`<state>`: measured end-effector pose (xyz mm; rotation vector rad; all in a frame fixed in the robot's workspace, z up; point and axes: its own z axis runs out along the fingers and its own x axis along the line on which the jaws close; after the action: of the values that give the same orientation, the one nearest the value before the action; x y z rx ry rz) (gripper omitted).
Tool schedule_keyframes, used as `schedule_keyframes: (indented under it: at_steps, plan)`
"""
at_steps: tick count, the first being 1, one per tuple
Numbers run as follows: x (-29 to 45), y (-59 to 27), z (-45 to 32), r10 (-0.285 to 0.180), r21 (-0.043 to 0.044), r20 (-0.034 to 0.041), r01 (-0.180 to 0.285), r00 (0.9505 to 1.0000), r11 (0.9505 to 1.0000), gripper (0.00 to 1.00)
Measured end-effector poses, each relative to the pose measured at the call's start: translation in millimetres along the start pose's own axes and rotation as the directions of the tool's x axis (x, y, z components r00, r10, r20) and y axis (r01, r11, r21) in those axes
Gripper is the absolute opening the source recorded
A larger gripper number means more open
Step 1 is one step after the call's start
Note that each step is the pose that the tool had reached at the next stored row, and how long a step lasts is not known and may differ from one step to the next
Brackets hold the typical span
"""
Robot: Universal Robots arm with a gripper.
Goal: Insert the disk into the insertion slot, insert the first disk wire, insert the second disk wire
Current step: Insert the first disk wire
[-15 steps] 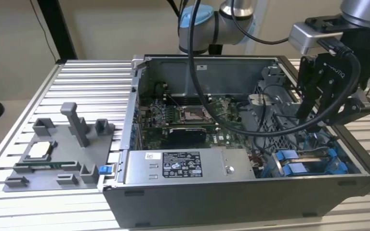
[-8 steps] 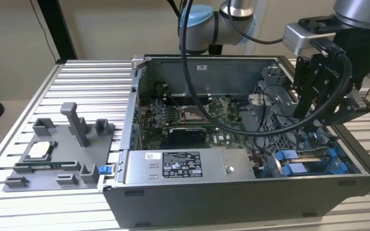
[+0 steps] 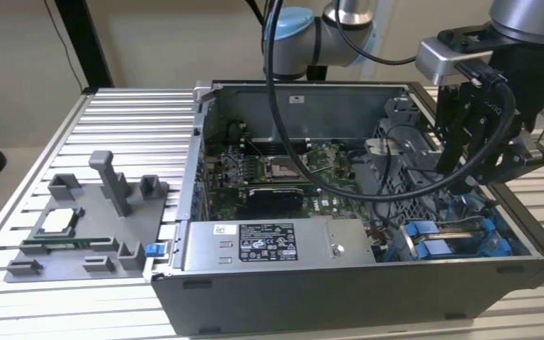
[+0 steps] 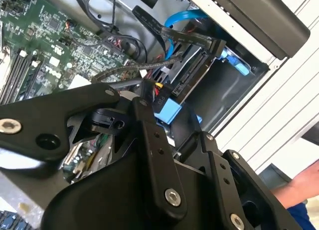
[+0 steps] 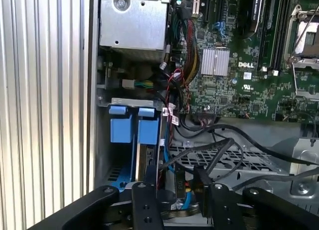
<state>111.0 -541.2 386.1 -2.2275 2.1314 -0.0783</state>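
My gripper will carry the black connector to the disk. The black cable [image 5: 197, 150] already doubles back with slack [image 5: 230, 142], so it will come along in a rounded loop.
My gripper [image 3: 469, 180] hangs inside the open computer case, above the insertion slot [image 3: 461, 244] with its blue tabs at the exterior view's right. In the first wrist view the slot's blue tabs [image 5: 122, 128] stand side by side, and the disk [image 5: 145, 163] shows edge on just behind them, inside the bay. The gripper [image 5: 180, 192] is open, its black fingers [image 5: 145, 202] apart over the disk's rear end. A black wire connector [image 5: 200, 182] and a blue wire [image 5: 180, 197] lie between them. In the second wrist view a black flat wire with a connector [image 4: 207, 43] crosses above the bay.
The grey power-supply box [image 3: 272, 244] lies along the case's near wall, with the green motherboard [image 3: 282, 170] behind it. Loose black cables [image 5: 234, 155] run over a perforated metal cage. A grey fixture [image 3: 93, 227] with parts sits on the ribbed table. A person's arm [image 4: 294, 192] is beside the case.
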Motion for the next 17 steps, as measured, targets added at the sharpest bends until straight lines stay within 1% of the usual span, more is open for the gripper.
schedule_keyframes:
  at_steps: [4, 8, 12, 17]
  plan:
    - [-0.1, 0.0, -3.0, 0.0, 0.0004, 0.0034, 0.0, 1.0, 1.0, 1.0]
    - [-0.1, 0.1, -2.6, 0.0, 0.0027, 0.004, 0.0, 1.0, 1.0, 1.0]
    - [-0.1, 0.2, -0.7, 0.0, 0.0028, 0.0038, 0.0, 1.0, 1.0, 1.0]
    - [-0.2, 0.3, -0.4, 0.001, 0.003, 0.0084, -0.001, 1.0, 1.0, 1.0]
